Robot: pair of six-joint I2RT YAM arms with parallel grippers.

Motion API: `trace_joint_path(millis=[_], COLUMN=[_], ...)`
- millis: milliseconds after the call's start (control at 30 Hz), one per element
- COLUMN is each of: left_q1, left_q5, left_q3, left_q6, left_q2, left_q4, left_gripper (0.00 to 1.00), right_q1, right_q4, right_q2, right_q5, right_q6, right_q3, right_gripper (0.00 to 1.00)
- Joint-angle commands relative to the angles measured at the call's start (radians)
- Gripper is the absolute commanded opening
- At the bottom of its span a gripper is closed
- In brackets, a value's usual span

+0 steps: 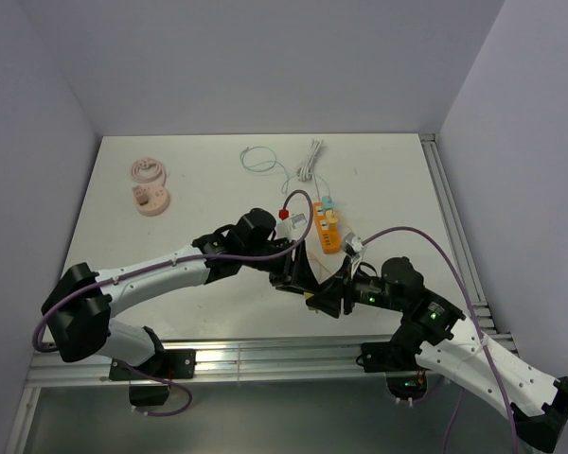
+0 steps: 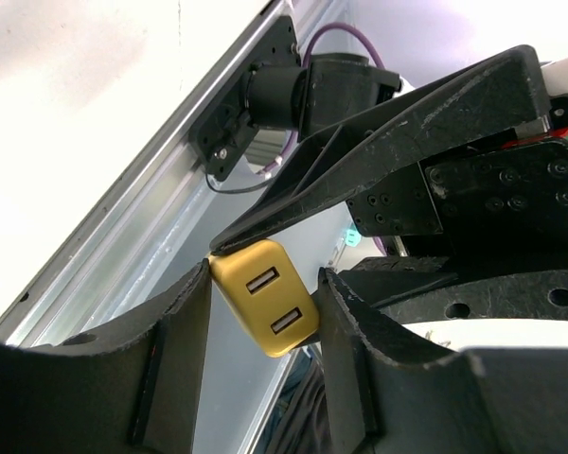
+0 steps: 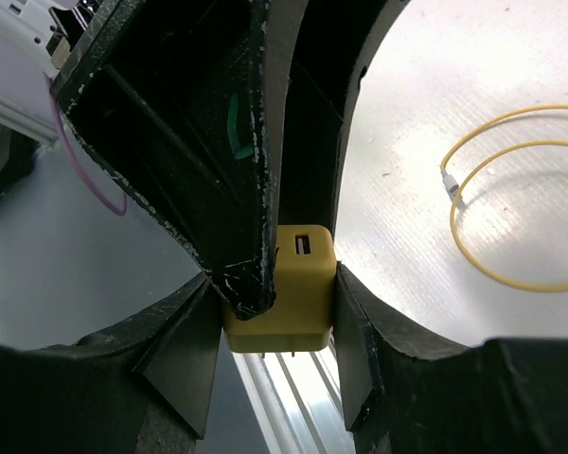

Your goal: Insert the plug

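Observation:
I should hold the plug still with my right gripper while my left gripper opens and takes its sides (image 2: 301,288) squarely, because the plug slants (image 2: 265,296) between my left gripper's fingers.
The plug (image 2: 265,295) is a small yellow block with two slots on its face, held in the air over the table's near edge. My left gripper (image 2: 265,274) is shut on it, one finger at its upper left corner and the other against its right side. My right gripper (image 3: 275,279) is also shut on the plug (image 3: 303,284), one finger pressed flat on each side, with two metal prongs showing underneath. A left finger (image 3: 218,189) covers the plug's front left part. From above, both grippers meet at the plug (image 1: 310,296). The orange power strip (image 1: 328,230) lies further back.
Two pink round objects (image 1: 150,186) sit at the back left. A green cable (image 1: 257,159) and a white bundled cable (image 1: 310,159) lie at the back. A yellow cable loop (image 3: 473,255) lies on the table near the grippers. The metal rail (image 1: 265,355) runs along the near edge.

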Motion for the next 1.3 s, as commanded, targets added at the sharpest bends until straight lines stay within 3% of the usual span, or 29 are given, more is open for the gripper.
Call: trace_joint_path(millis=[0, 133, 167, 200, 300, 333, 367, 433, 467, 600, 967, 1267], left_q1=[-0.035, -0.034, -0.034, -0.034, -0.026, -0.021, -0.020, -0.017, -0.017, -0.017, -0.017, -0.026], left_q5=[0.060, 0.065, 0.062, 0.060, 0.066, 0.068, 0.068, 0.062, 0.057, 0.047, 0.100, 0.180], left_q3=[-0.007, -0.025, -0.025, -0.022, -0.019, -0.016, -0.013, -0.002, 0.001, 0.004, -0.013, -0.033], left_q6=[-0.037, -0.069, -0.064, -0.057, -0.024, -0.014, 0.006, 0.025, 0.037, 0.046, 0.011, -0.066], left_q2=[-0.073, -0.089, -0.089, -0.087, -0.084, -0.083, -0.081, -0.081, -0.083, -0.095, -0.080, -0.048], left_q4=[0.034, 0.074, 0.070, 0.062, 0.025, 0.009, -0.010, -0.062, -0.076, -0.113, -0.085, 0.042], left_gripper=[0.00, 0.00, 0.00, 0.00, 0.00, 0.05, 0.27, 0.43, 0.58, 0.74, 0.77, 0.62], right_q1=[-0.004, -0.006, -0.004, -0.004, -0.004, -0.007, -0.006, -0.006, -0.004, -0.003, 0.013, 0.065], right_q4=[0.053, 0.045, 0.045, 0.045, 0.045, 0.050, 0.048, 0.048, 0.048, 0.050, 0.050, 0.053], right_q2=[0.011, -0.003, -0.009, -0.014, -0.023, -0.024, -0.021, -0.014, -0.003, 0.022, 0.036, 0.083], right_q5=[0.113, 0.123, 0.122, 0.125, 0.103, 0.099, 0.099, 0.097, 0.094, 0.090, 0.114, 0.217], right_q6=[-0.002, -0.002, -0.002, -0.002, -0.008, -0.007, -0.007, -0.008, -0.008, -0.013, -0.017, -0.023], right_q3=[0.024, 0.024, 0.022, 0.022, 0.021, 0.019, 0.019, 0.022, 0.024, 0.030, 0.035, 0.062], right_gripper=[0.33, 0.32, 0.24, 0.00, 0.00, 0.00, 0.00, 0.00, 0.00, 0.00, 0.00, 0.00])
